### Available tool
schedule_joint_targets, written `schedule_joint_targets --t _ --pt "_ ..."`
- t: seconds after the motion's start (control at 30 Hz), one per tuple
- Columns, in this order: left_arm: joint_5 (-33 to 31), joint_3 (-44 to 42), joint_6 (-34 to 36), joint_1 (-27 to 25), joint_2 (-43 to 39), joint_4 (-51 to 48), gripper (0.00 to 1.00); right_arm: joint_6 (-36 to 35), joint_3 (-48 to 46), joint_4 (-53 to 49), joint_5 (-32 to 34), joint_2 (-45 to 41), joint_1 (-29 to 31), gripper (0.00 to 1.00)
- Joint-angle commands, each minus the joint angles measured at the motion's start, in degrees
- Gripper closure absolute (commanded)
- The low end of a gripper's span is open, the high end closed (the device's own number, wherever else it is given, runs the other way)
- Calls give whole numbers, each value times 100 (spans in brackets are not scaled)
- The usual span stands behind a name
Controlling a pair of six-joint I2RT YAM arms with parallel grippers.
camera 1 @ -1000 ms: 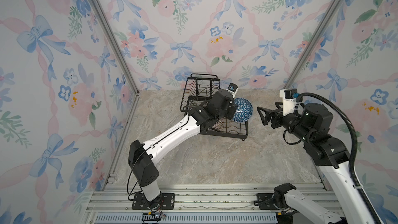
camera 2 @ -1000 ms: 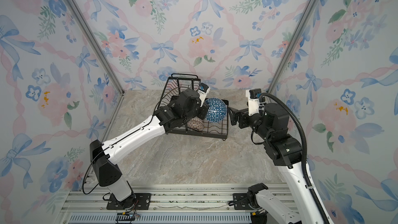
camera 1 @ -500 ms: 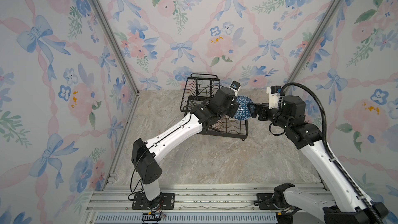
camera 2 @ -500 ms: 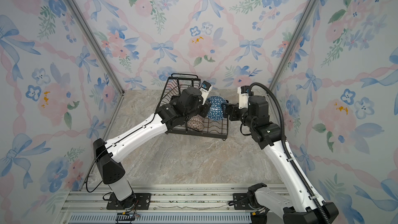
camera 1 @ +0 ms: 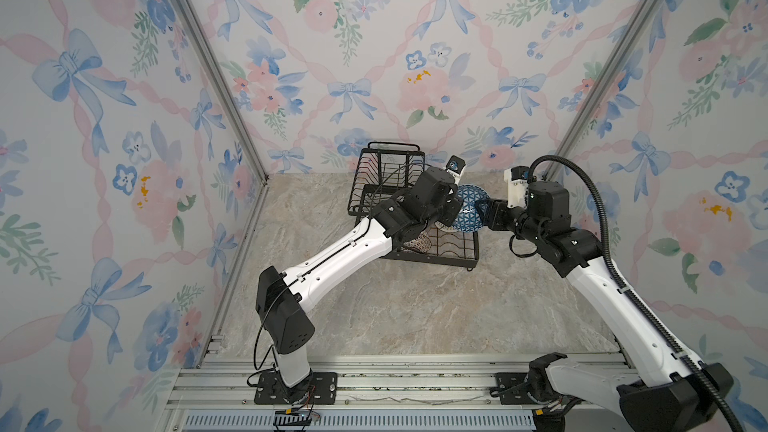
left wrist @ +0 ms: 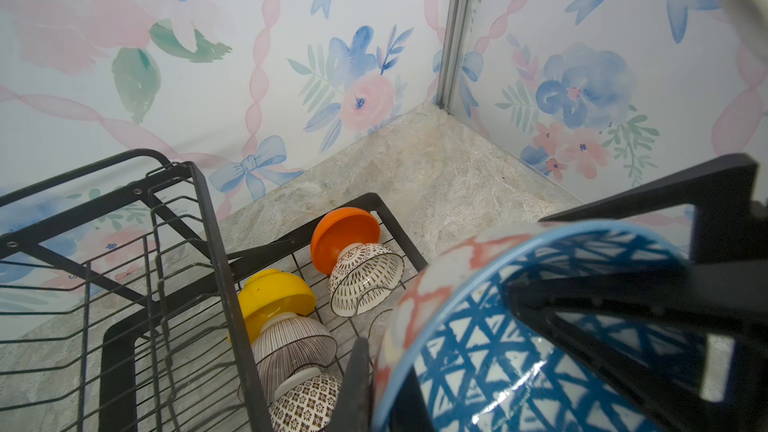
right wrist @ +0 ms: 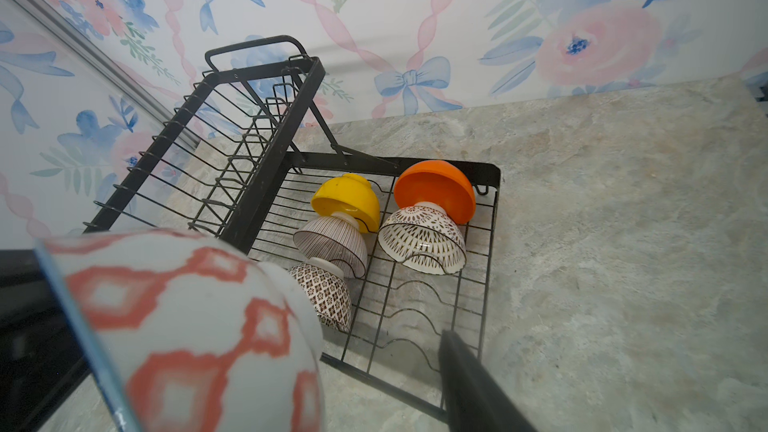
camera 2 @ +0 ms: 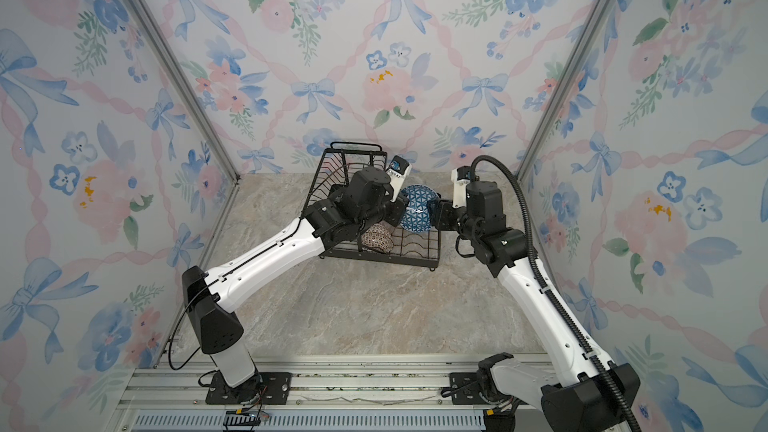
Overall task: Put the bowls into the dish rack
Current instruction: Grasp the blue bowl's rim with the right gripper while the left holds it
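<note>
The blue bowl is in my left gripper, which reaches across the dish rack [camera 1: 394,178], so my right gripper should take the bowl's opposite rim [camera 1: 484,216] and lower it into the empty slots.
The blue bowl [camera 1: 468,213] with white triangles inside and red diamonds outside hangs tilted above the right side of the black wire dish rack [camera 1: 432,260]. My left gripper [left wrist: 380,392] is shut on its rim, one finger inside and one outside. My right gripper [camera 1: 484,210] stands open at the bowl's opposite edge. In the right wrist view its one visible finger [right wrist: 469,376] is still apart from the blue bowl's [right wrist: 187,326] outer wall. In the rack's lower tray lie upside down the yellow [right wrist: 345,197], orange [right wrist: 432,189], striped [right wrist: 332,238] and two brown-patterned bowls [right wrist: 422,238] [right wrist: 326,290].
The rack's raised upper basket [right wrist: 249,126] with handle stands beside the tray, near the back wall. Empty wire slots [right wrist: 415,317] lie at the tray's near end. Marble tabletop [camera 1: 415,305] spreads in front; flowered walls close in on three sides.
My right arm has swung left from the table's right side and down to the blue bowl, and its jaws have narrowed. The left gripper has kept its hold, nearly still.
</note>
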Motion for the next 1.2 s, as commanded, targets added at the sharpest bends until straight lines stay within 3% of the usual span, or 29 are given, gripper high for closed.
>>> schedule_joint_targets --t 0.0,0.4,0.53,0.7,0.73,0.93,0.97,1.17 --pt "152 213 1 -14 6 280 100 53 176 139 101 68 63 46" --pt "386 119 -69 -18 -21 289 100 -46 284 43 254 85 115 77" --pt "479 -2 -82 -17 -89 330 100 -104 306 -13 319 63 124 100" --pt "614 -143 -80 22 -193 360 100 -223 299 -87 425 19 152 100" --pt "680 -184 -62 46 -225 360 96 -249 291 -98 442 2 151 100" --pt "800 -689 -34 233 -744 360 6 -582 191 -122 650 -74 60 100" --pt "837 -770 -27 276 -847 360 2 -648 167 -99 677 -67 39 100" --pt "930 -1569 -76 456 -1743 349 2 -1461 -211 541 1062 90 -15 100"
